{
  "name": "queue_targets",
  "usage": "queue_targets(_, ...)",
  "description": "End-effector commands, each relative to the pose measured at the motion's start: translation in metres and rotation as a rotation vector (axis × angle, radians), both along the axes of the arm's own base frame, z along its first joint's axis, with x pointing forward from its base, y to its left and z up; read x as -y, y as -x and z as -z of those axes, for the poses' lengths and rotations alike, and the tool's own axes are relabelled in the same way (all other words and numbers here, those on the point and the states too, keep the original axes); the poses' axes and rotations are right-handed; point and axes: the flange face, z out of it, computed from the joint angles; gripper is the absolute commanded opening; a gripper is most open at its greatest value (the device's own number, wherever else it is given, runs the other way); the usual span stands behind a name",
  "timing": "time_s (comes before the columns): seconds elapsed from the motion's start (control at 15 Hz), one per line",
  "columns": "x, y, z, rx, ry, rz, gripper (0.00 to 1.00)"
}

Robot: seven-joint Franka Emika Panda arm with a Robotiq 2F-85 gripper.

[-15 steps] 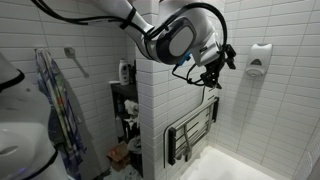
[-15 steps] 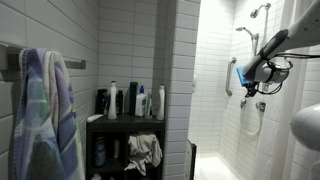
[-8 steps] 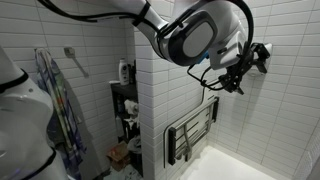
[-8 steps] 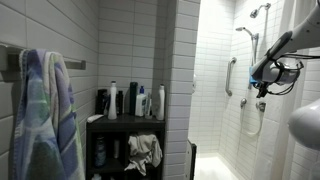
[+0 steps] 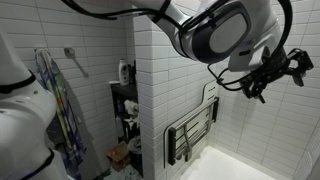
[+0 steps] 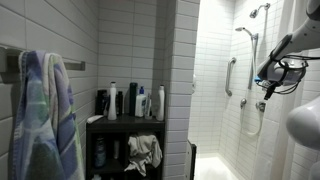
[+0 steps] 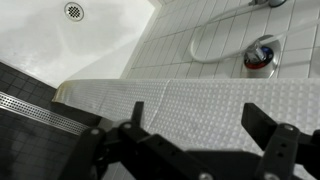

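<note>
The white textured piece lies crosswise under both open fingers of my gripper, so my gripper needs to move back, turn and come in to pinch the white piece's loose end.
My gripper hangs in mid-air inside the white-tiled shower, open and holding nothing; it also shows at the right of an exterior view. In the wrist view its two dark fingers stand wide apart, over a white textured strip that looks like a shower curtain. Beyond the strip lie the shower floor with a round drain, a looped white hose and a chrome valve. Nothing touches the fingers.
A folded shower seat hangs on the wall below the arm. A grab bar, shower head and hose are on the far wall. A dark shelf with bottles and a striped towel stand outside the stall.
The arm has drawn back from the shower's far wall, carrying the gripper rightward. The jaws stayed open.
</note>
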Motion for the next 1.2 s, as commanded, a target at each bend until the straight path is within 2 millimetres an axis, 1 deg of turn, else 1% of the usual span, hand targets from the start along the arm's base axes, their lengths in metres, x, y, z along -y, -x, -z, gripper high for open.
queue_targets(0.0, 0.027, 0.003, 0.003, 0.039, -0.077, 0.123, 1.00)
queue_targets(0.2, 0.037, 0.007, 0.005, 0.052, -0.104, 0.184, 1.00)
queue_targets(0.33, 0.038, 0.007, 0.006, 0.058, -0.118, 0.199, 1.00)
queue_targets(0.53, 0.032, 0.003, 0.009, 0.058, -0.138, 0.175, 1.00)
queue_targets(0.8, 0.012, 0.004, 0.014, 0.075, -0.190, 0.104, 1.00)
queue_targets(1.0, 0.012, 0.019, 0.024, 0.068, -0.201, 0.123, 1.00)
queue_targets(1.13, 0.015, 0.034, 0.033, 0.060, -0.214, 0.159, 1.00)
